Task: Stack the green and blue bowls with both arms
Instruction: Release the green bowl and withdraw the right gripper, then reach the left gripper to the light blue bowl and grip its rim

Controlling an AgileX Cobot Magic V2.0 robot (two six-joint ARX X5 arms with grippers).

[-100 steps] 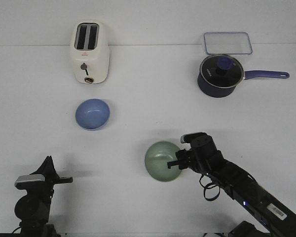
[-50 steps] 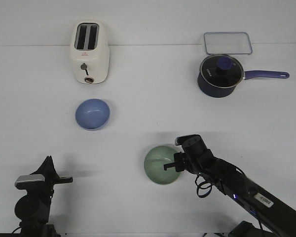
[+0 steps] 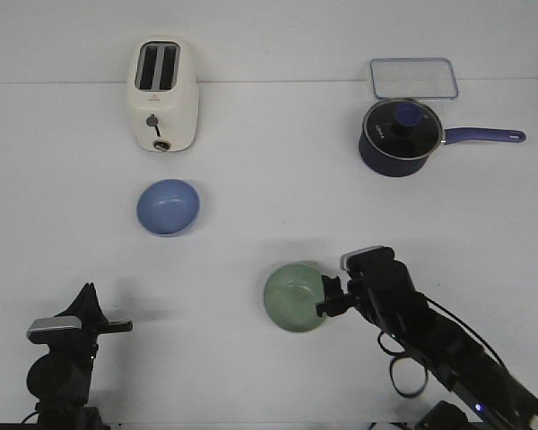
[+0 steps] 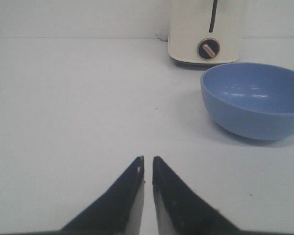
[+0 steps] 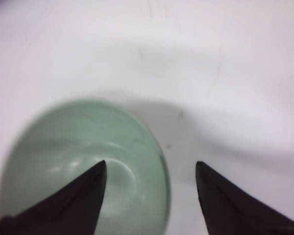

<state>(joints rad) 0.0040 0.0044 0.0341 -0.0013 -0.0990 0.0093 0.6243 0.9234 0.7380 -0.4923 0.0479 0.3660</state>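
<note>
The rim of the blue bowl [image 3: 169,208] matches the green bowl's width [image 3: 293,297]. So I expect the blue bowl to nest and hide the green bowl when I stack it.
The pale green bowl [image 3: 294,296] sits on the white table at the front centre. My right gripper [image 3: 328,299] is open at its right rim; in the right wrist view one finger is over the inside of the green bowl [image 5: 83,161] and the other is outside, the rim between them, gripper [image 5: 151,167]. The blue bowl [image 3: 168,207] sits left of centre, below the toaster, and shows in the left wrist view [image 4: 255,100]. My left gripper [image 3: 88,300] is at the front left, its jaws nearly together and empty [image 4: 148,161].
A cream toaster [image 3: 162,94] stands at the back left. A dark navy saucepan [image 3: 400,136] with a lid and long handle stands at the back right, with a clear rectangular lid [image 3: 413,78] behind it.
My right gripper drew back to the right and now straddles the green bowl's right rim. The green bowl shifted only slightly. The left arm and blue bowl have not moved.
</note>
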